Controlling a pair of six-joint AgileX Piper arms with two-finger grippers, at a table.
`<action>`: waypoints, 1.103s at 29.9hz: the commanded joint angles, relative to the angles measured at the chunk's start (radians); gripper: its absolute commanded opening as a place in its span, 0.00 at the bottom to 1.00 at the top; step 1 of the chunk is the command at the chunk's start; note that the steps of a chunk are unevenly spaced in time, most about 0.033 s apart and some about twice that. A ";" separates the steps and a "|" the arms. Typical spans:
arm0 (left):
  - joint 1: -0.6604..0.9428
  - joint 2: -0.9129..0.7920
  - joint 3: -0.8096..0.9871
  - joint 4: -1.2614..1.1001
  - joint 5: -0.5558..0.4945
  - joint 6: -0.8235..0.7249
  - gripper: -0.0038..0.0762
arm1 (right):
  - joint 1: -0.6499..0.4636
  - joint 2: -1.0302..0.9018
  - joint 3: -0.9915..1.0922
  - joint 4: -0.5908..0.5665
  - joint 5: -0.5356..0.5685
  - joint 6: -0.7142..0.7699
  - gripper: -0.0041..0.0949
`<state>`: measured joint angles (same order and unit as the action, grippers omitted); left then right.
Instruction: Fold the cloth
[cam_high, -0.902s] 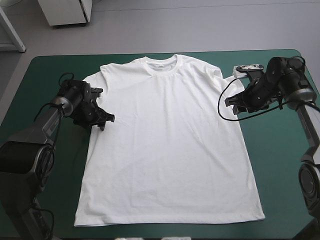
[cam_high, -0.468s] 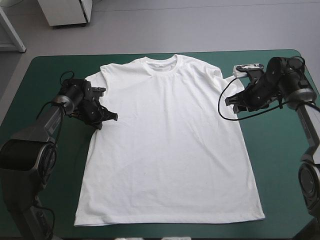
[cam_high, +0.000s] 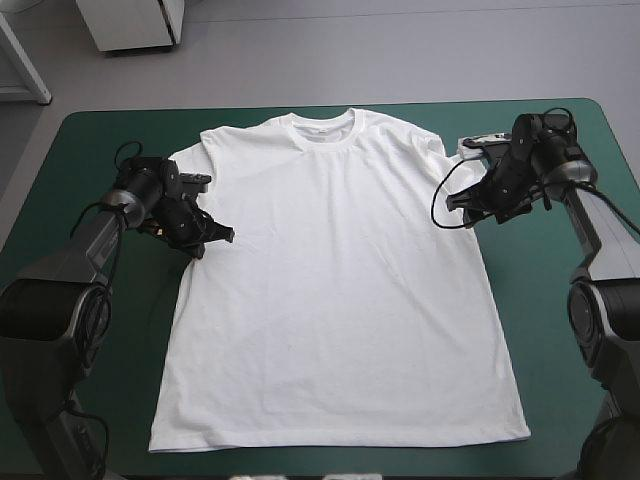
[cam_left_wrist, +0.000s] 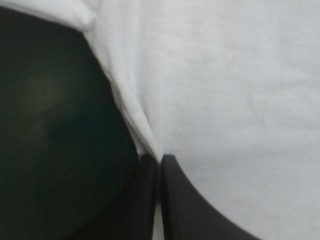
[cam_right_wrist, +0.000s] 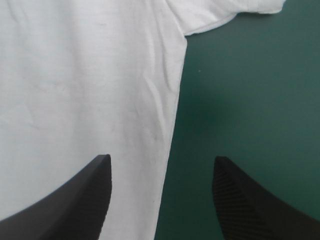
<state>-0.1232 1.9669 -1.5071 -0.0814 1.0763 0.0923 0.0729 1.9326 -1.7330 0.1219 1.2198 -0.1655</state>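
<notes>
I expect the white T-shirt (cam_high: 330, 260) to sag in the middle and hang folded when I lift both its sides, because soft ripples run (cam_right_wrist: 162, 95) along the T-shirt's side seam.
The white T-shirt (cam_high: 330, 270) lies spread flat on the teal-green cover, collar toward the far edge and hem toward the near edge. My left gripper (cam_high: 215, 238) sits at the shirt's left side seam just below the sleeve. In the left wrist view its black fingers meet in a point (cam_left_wrist: 160, 160) with a raised fold of the T-shirt (cam_left_wrist: 225, 90) pinched at their tips. My right gripper (cam_high: 458, 205) is raised over the right side seam under the other sleeve. It stands open (cam_right_wrist: 162, 160), its fingers astride the edge of the T-shirt (cam_right_wrist: 75, 85).
Bare teal-green cover (cam_high: 560, 300) runs along both sides of the shirt, wider on the right. The shirt's hem reaches close to the table's near edge. The cover (cam_left_wrist: 50, 125) lies directly beside the pinched seam.
The left gripper slid a little onto the shirt's edge and shut on it. The right arm moved inward toward the right seam, its fingers still apart.
</notes>
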 joint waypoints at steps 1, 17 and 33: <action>-0.011 -0.014 0.003 -0.107 -0.014 0.010 0.04 | -0.005 -0.009 -0.061 0.008 -0.006 -0.002 0.62; -0.011 -0.021 0.003 -0.124 -0.030 0.028 0.04 | 0.048 0.171 -0.105 0.024 -0.020 0.001 0.62; -0.011 -0.027 0.000 -0.133 -0.018 0.038 0.04 | 0.144 0.279 -0.114 0.015 0.035 0.027 0.03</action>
<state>-0.1194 1.9604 -1.5053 -0.1060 1.0630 0.1344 0.1940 2.1797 -1.8566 0.0433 1.2551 -0.1445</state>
